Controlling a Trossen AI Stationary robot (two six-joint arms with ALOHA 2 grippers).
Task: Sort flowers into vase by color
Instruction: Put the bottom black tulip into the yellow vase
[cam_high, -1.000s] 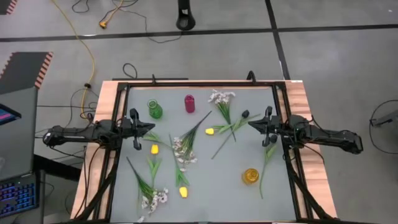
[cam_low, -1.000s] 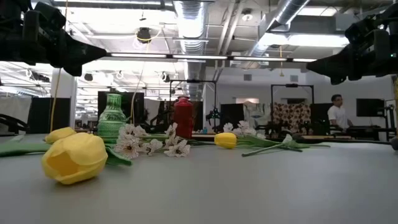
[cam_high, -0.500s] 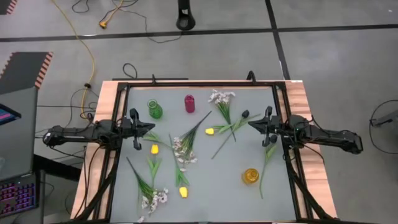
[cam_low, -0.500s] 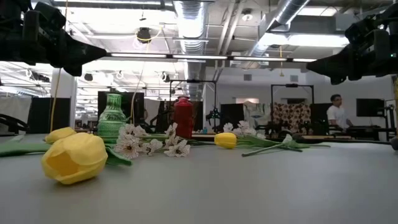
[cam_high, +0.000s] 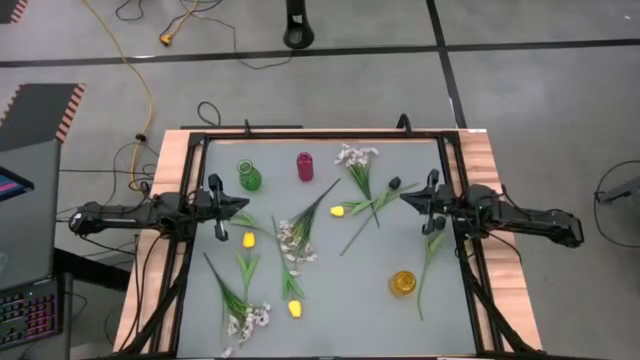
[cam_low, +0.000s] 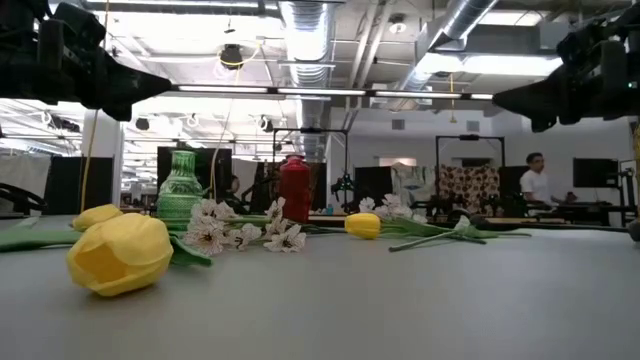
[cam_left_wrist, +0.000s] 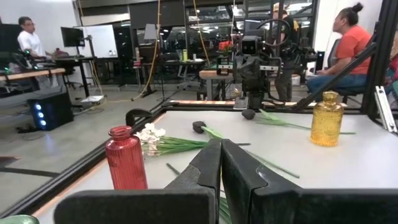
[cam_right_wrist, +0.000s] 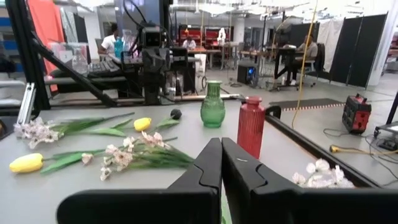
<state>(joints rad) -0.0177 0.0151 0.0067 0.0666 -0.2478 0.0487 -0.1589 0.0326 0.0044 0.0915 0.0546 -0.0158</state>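
The dark tulip (cam_high: 425, 270) next to the amber vase is lying flat under my level, closed right gripper, so my right gripper should tilt down, open and lower around its leaves (cam_high: 434, 243).
Flowers lie scattered flat on the grey table (cam_high: 330, 300). There are yellow tulips (cam_high: 249, 239) (cam_high: 337, 211) (cam_high: 295, 308), sprays of white blossoms (cam_high: 355, 156) (cam_high: 296, 240) (cam_high: 248, 320) and dark tulips (cam_high: 394, 184). Three vases stand upright: green (cam_high: 249, 176), red (cam_high: 305, 166) and amber (cam_high: 402, 283). My left gripper (cam_high: 247, 207) hovers level over the left edge, shut and holding nothing (cam_left_wrist: 220, 146). My right gripper (cam_high: 401, 197) hovers level over the right edge beside a dark tulip, also shut and holding nothing (cam_right_wrist: 221, 144).
A black frame (cam_high: 320, 134) runs round the table top. People sit and stand in the room beyond the table, away from it. Bare table lies at the near middle between the amber vase and the near yellow tulip.
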